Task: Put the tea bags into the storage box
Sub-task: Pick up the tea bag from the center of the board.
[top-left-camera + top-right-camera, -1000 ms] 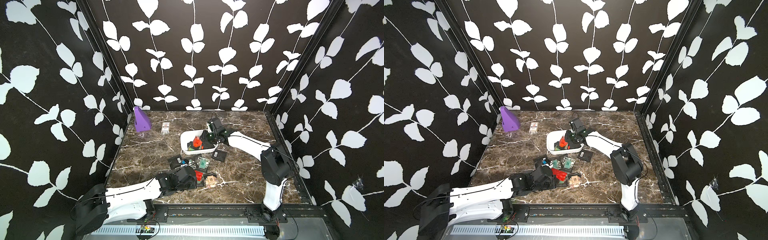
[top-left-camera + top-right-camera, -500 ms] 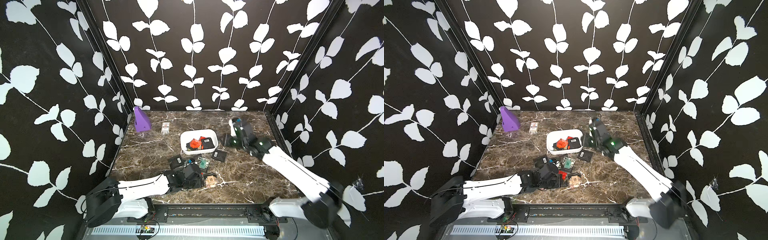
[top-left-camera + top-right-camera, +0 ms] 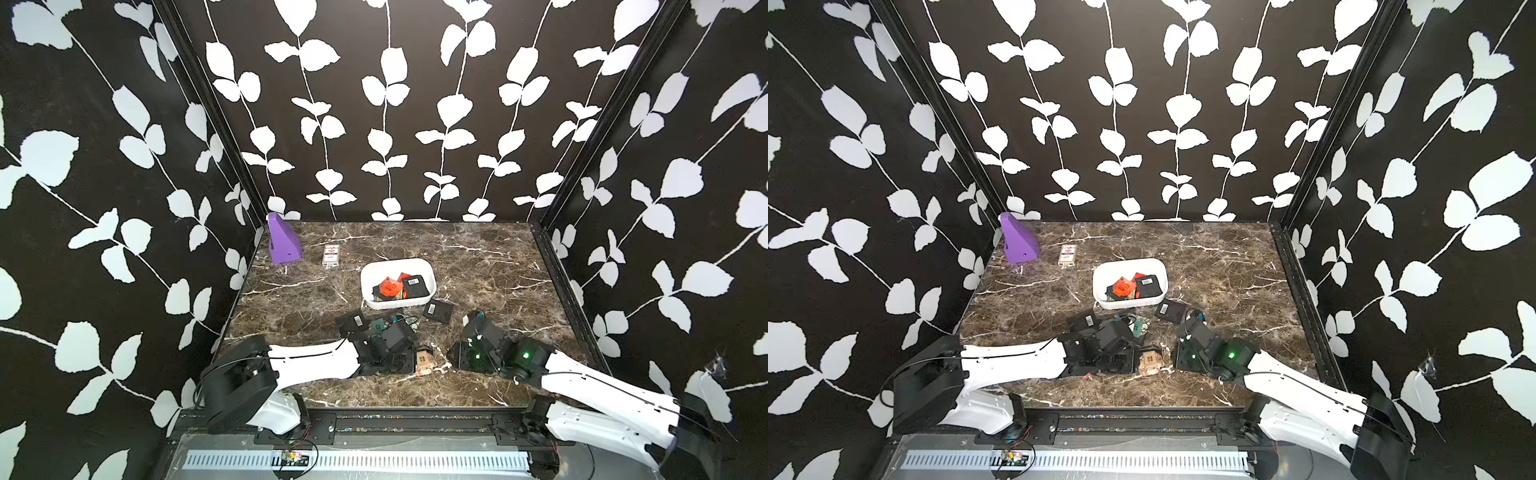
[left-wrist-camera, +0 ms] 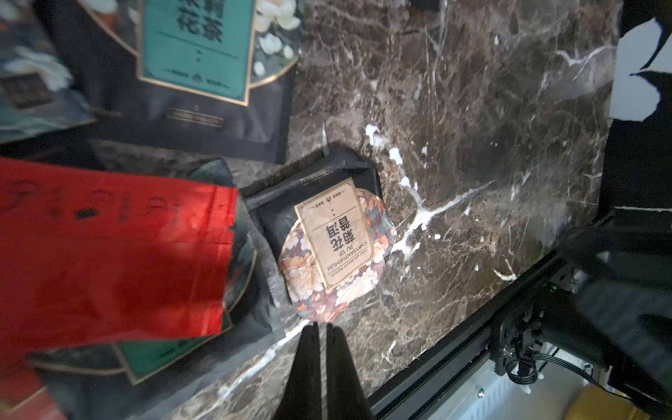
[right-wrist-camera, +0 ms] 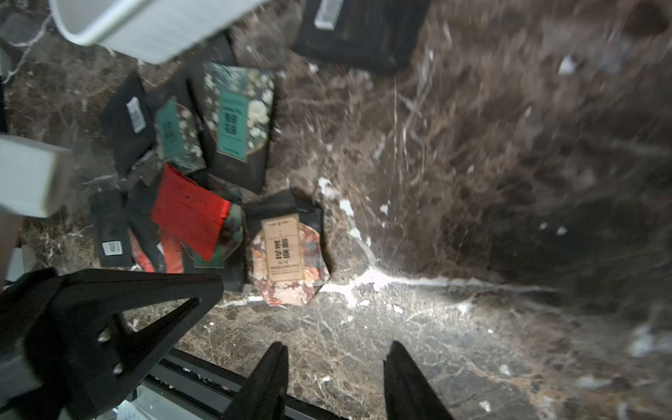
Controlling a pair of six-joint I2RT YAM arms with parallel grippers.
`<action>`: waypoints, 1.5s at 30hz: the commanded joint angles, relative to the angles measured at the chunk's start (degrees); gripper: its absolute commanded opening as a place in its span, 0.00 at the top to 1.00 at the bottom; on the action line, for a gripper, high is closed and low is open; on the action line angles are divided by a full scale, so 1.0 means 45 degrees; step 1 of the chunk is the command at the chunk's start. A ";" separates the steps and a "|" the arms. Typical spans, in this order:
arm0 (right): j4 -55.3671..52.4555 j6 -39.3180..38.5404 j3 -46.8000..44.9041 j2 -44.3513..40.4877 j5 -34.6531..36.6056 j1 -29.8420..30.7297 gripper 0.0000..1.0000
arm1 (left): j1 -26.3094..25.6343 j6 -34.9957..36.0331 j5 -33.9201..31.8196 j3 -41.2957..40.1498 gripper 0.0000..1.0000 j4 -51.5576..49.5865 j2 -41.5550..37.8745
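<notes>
I can see the floral tea bag's whole outline [image 5: 324, 241] next to the red tea bag, so I expect the floral tea bag to come up by itself when I lift it.
The white storage box [image 3: 368, 286] stands mid-table and holds red-orange [image 3: 390, 286] and black tea bags [image 3: 415, 285]. More tea bags lie in front of it: a black one [image 3: 437, 311], another black one [image 3: 353, 321], green ones [image 5: 232, 120], a red one [image 4: 109, 254] and a floral one [image 4: 334, 240]. My left gripper [image 4: 322, 327] is shut, its tips at the floral sachet's edge with nothing seen between them. My right gripper [image 5: 336, 349] is open over bare marble, just short of the same floral tea bag [image 5: 287, 251].
A purple wedge block [image 3: 284, 241] and a small white packet [image 3: 331, 254] sit at the back left. The black front rail [image 3: 415, 411] runs close behind both grippers. Patterned walls enclose the table on three sides.
My right arm left the box, where a black sachet now lies, and swung to the table's front right, its jaws wider. The left gripper closed fully beside the pile.
</notes>
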 commanded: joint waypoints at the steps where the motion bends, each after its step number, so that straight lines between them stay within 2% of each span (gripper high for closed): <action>1: 0.1484 0.1150 -0.0538 0.0358 0.0203 0.0466 0.55 | -0.0093 0.0229 0.0334 0.0384 1.00 -0.0020 0.0224; 11: 0.3606 0.1769 -0.1177 0.1817 -0.0237 0.0728 0.55 | -0.0112 0.0189 0.0574 0.0630 1.00 0.0186 0.1083; 45: 0.5527 0.1937 -0.1306 0.4558 -0.0212 0.0747 0.59 | -0.0132 0.0177 0.0488 0.0359 1.00 -0.0371 0.2212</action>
